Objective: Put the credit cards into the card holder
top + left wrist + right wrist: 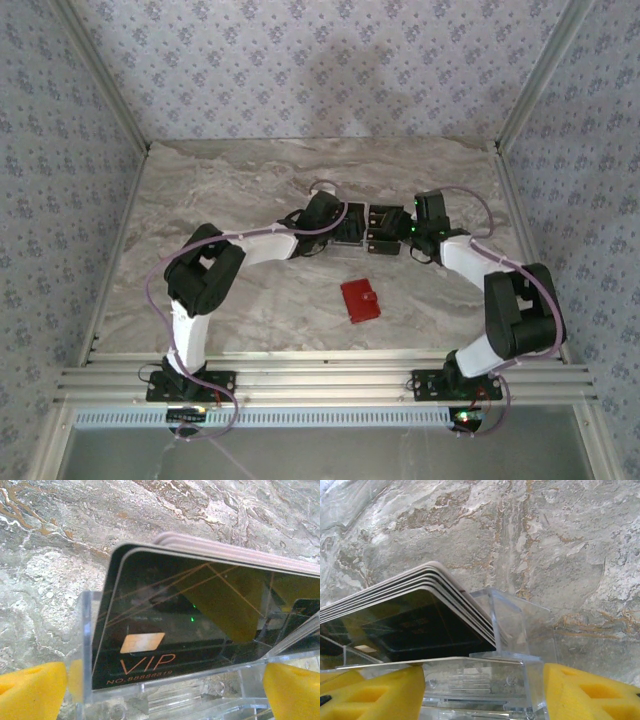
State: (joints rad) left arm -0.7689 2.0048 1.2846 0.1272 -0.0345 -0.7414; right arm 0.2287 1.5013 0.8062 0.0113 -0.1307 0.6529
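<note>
The red card holder (357,302) lies free with its strap facing up, so the robot's right gripper keeps going from the stand toward the strap (369,297) and closes there.
The credit cards (190,615), black with gold lines and "VIP" on the front one, stand as a stack in a clear acrylic stand (200,690) at mid table (366,228). My left gripper (165,690) is open wide, a yellow fingertip (30,690) on each side of the stand's front. Facing it from the other side, my right gripper (484,690) is open at the stand (485,680), its fingertips well apart, and the cards' (415,625) stacked edges fan to its left. The red card holder (360,301) lies shut on the table, nearer the arm bases, apart from both grippers.
The marble-patterned table (230,180) is walled by patterned panels at the back and both sides. An aluminium rail (320,378) runs along the near edge by the arm bases. Bare tabletop surrounds the wallet.
</note>
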